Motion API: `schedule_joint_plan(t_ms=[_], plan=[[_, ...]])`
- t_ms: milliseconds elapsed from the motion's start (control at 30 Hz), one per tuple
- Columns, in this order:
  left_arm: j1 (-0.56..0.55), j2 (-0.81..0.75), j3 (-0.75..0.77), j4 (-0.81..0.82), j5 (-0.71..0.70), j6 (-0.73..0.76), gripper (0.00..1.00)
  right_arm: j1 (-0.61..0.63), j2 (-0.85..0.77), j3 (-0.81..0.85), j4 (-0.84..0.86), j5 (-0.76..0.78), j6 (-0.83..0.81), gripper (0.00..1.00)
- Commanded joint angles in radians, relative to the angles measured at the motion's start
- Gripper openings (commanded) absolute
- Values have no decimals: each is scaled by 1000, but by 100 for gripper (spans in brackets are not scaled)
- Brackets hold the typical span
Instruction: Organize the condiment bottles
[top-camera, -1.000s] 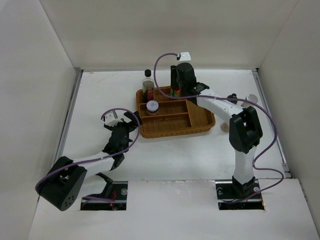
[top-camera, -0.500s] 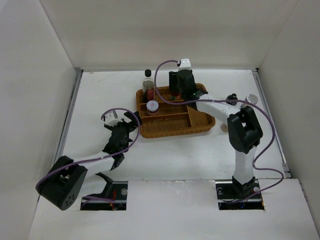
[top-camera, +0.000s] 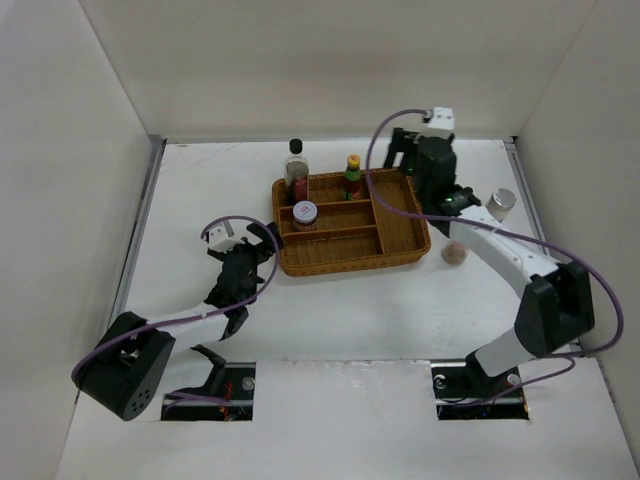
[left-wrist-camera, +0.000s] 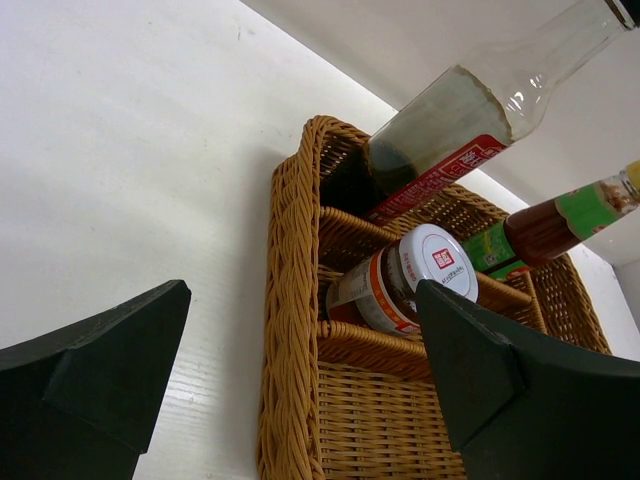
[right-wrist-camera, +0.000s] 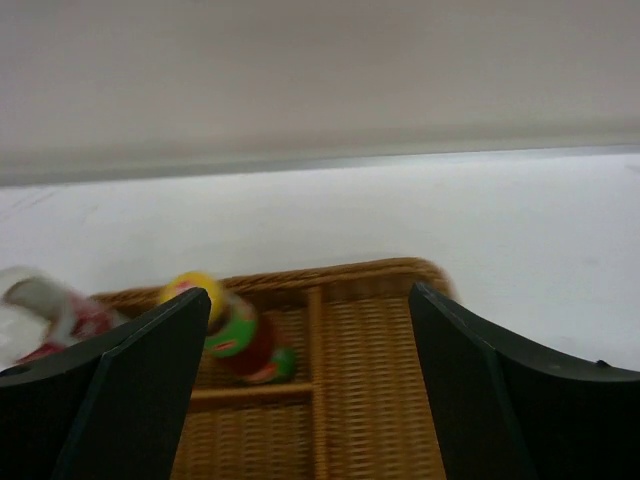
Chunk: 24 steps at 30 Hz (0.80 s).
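My right gripper is on its way to the right side of the table, with the sauce bottle (top-camera: 352, 178) upright in the tray. My right gripper should keep going and close on the black-capped shaker there.
The brown wicker tray (top-camera: 400, 240) holds the tall clear black-capped bottle (top-camera: 296, 170) at its back left, the white-lidded jar (top-camera: 305, 213) in front of it, and the green yellow-capped sauce bottle (top-camera: 353, 177) upright in the back row. My right gripper (top-camera: 402, 158) is open and empty, above the tray's back right corner, apart from the sauce bottle (right-wrist-camera: 235, 330). My left gripper (top-camera: 255, 245) is open and empty, just left of the tray. The left wrist view shows the jar (left-wrist-camera: 410, 280), tall bottle (left-wrist-camera: 450, 110) and sauce bottle (left-wrist-camera: 540, 225). I cannot make out the black-capped shaker.
The silver-capped bottle (top-camera: 502, 203) and the pink-capped shaker (top-camera: 455, 252) stand on the white table right of the tray, close to my right arm. The tray's front and right compartments (right-wrist-camera: 370, 340) hold nothing. White walls enclose the table on three sides.
My right gripper has let go of the green sauce bottle, left it standing in the tray's back row, and swung away to the right. The left arm has not moved.
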Motion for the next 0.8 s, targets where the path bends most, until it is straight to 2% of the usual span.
schedule_joint_plan(t_ms=[0, 133, 333, 500, 767], plan=[[12, -15, -11, 41, 5, -10, 100, -144, -80, -107, 15, 121, 46, 88], [-2, -26, -13, 39, 5, -14, 100, -241, -126, -201, -43, 176, 93, 88], [-5, -15, -6, 39, 14, -22, 100, -332, -108, -243, -84, 176, 113, 88], [3, -10, -9, 39, 14, -25, 100, -352, -57, -220, -134, 168, 139, 88], [-8, -7, -6, 39, 20, -30, 100, -376, 5, -217, -121, 139, 165, 88]])
